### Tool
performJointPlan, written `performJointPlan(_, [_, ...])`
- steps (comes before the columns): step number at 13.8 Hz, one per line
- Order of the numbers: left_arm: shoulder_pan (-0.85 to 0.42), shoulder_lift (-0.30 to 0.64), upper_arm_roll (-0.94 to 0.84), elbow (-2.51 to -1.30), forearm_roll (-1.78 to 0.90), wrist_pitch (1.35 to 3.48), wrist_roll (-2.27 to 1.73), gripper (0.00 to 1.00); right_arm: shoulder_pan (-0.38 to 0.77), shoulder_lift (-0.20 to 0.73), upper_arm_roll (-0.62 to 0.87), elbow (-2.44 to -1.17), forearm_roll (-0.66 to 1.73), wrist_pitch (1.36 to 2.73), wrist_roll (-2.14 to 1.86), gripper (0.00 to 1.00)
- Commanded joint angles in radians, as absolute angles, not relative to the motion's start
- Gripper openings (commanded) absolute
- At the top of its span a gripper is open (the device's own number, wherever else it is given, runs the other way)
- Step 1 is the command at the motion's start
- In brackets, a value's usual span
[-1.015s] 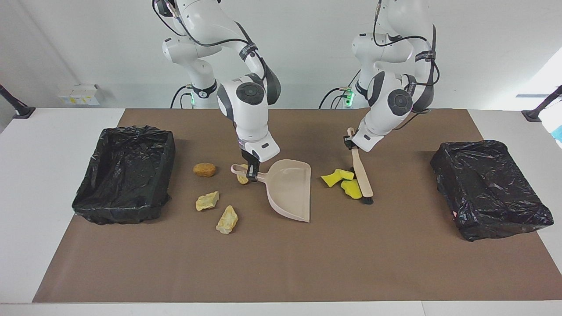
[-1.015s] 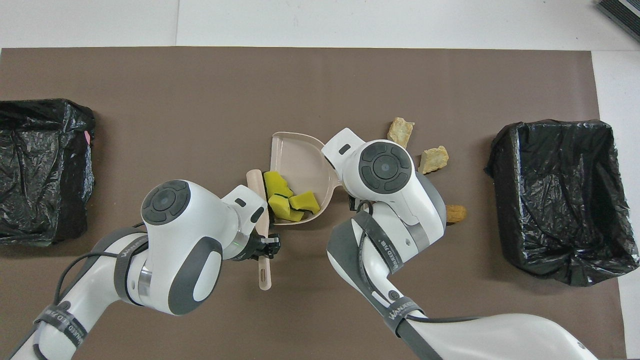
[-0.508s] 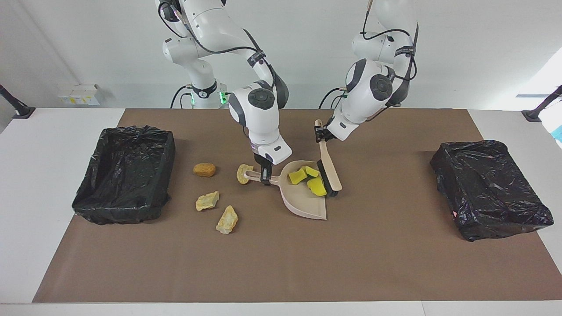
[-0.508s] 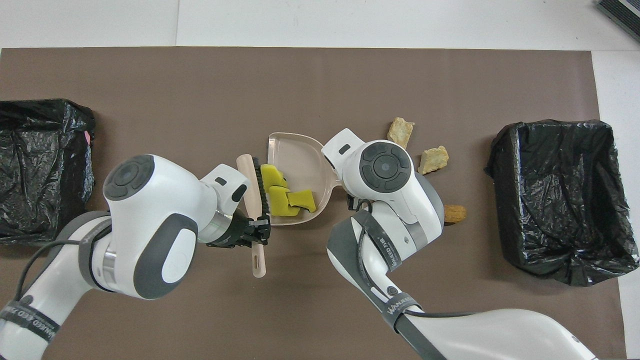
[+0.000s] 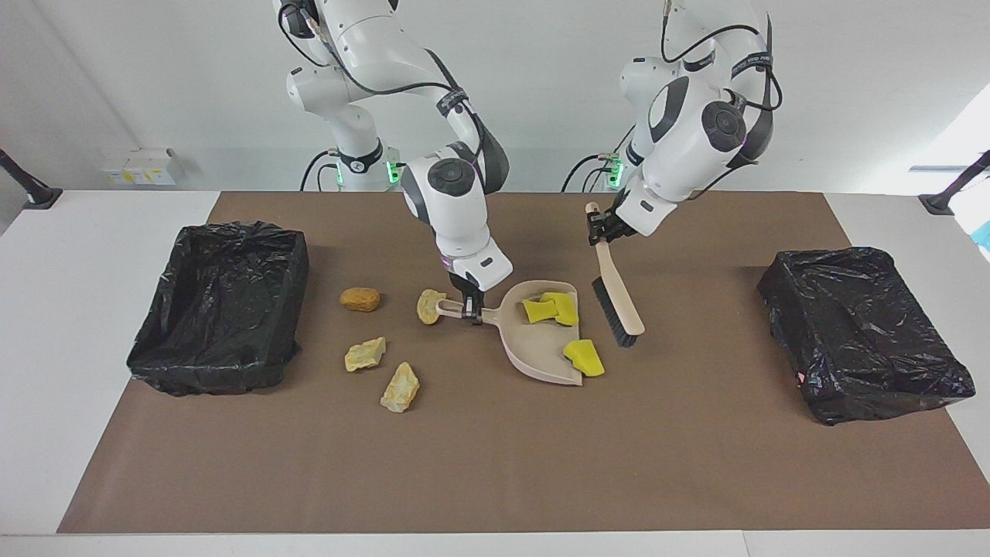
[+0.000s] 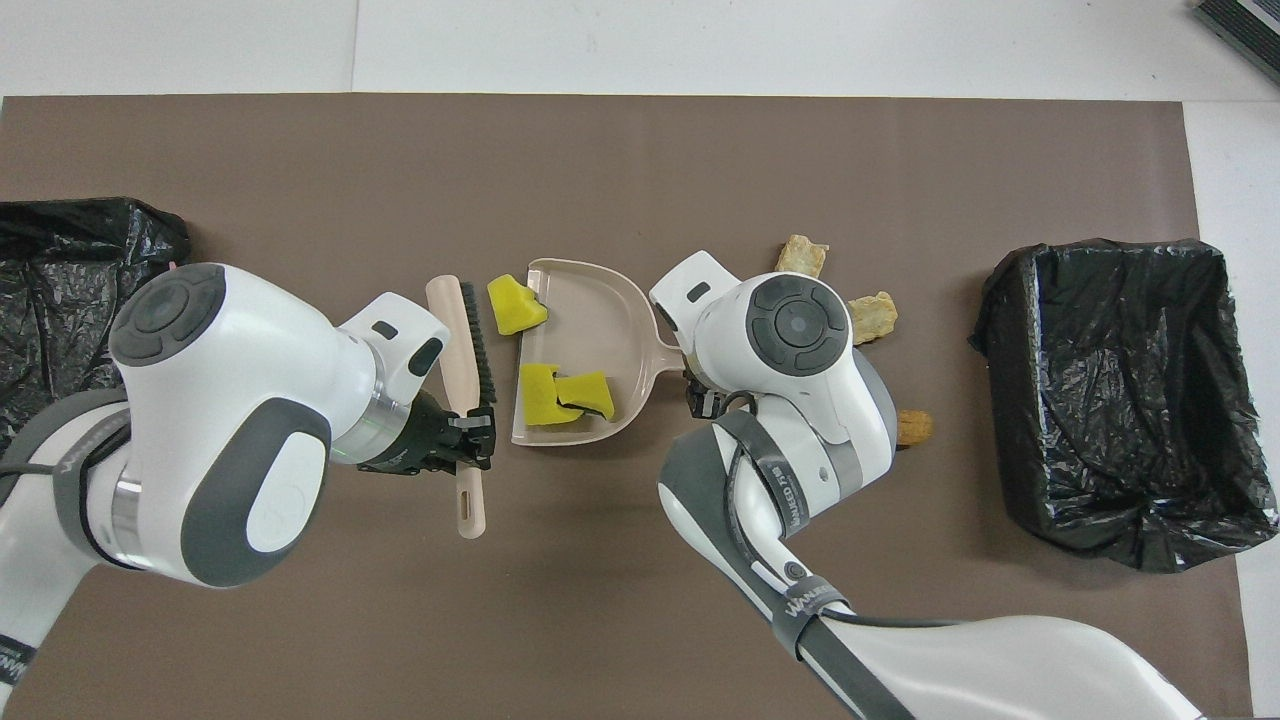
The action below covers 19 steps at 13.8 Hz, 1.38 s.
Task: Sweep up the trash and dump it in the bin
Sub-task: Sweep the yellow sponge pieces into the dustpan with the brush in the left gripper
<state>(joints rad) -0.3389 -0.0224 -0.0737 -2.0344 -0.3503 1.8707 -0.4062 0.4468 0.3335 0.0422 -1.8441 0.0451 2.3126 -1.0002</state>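
A yellow chunk (image 5: 584, 357) is sticking out over the dustpan's open edge, so the robot's left gripper should move the brush behind the chunk (image 5: 605, 362) and push it in before dumping.
My right gripper (image 5: 468, 308) is shut on the handle of the beige dustpan (image 5: 534, 344), which rests on the brown mat. Two yellow chunks of trash (image 5: 551, 309) lie inside the pan. A third yellow chunk (image 5: 585, 357) sits at the pan's open lip, seen from overhead at the corner farthest from the robots (image 6: 517, 305). My left gripper (image 5: 599, 232) is shut on the handle of the brush (image 5: 619, 313). The brush stands beside the pan's mouth, apart from it, toward the left arm's end. Four tan lumps lie near the pan's handle: (image 5: 360, 299), (image 5: 428, 305), (image 5: 365, 353), (image 5: 400, 386).
A black bag-lined bin (image 5: 224, 340) stands at the right arm's end of the mat, and another bin (image 5: 862, 333) at the left arm's end. The white table (image 5: 77, 325) borders the mat.
The brush pushed the yellow chunks into the dustpan, then drew back toward the left arm's end. One chunk slid out to the pan's lip. The pan turned and shifted slightly.
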Motion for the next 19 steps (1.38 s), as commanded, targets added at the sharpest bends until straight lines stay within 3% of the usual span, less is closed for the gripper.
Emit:
performJointPlan(1, [-0.325,-0.017,-0.061,-2.048,-0.321,1.884,-0.39,0.0,0.425,0.308,0.052,-1.867,0.103,2.324,-1.068,0.0])
performJointPlan(4, [-0.25,0.055,-0.061,-2.049,-0.311,1.952,-0.255,0.0,0.423,0.295,0.051,-1.887,0.103,2.303,-1.107,0.0])
performJointPlan(11, [-0.178,0.064,-0.061,-2.048,-0.223,1.954,-0.199,0.0,0.437,0.265,0.048,-1.936,0.084,2.296,-1.103,0.0])
performJointPlan(19, [-0.31,0.083,-0.074,-2.103,-0.229,2.034,-0.19,0.0,0.457,0.264,0.048,-1.936,0.037,2.261,-1.048,0.0])
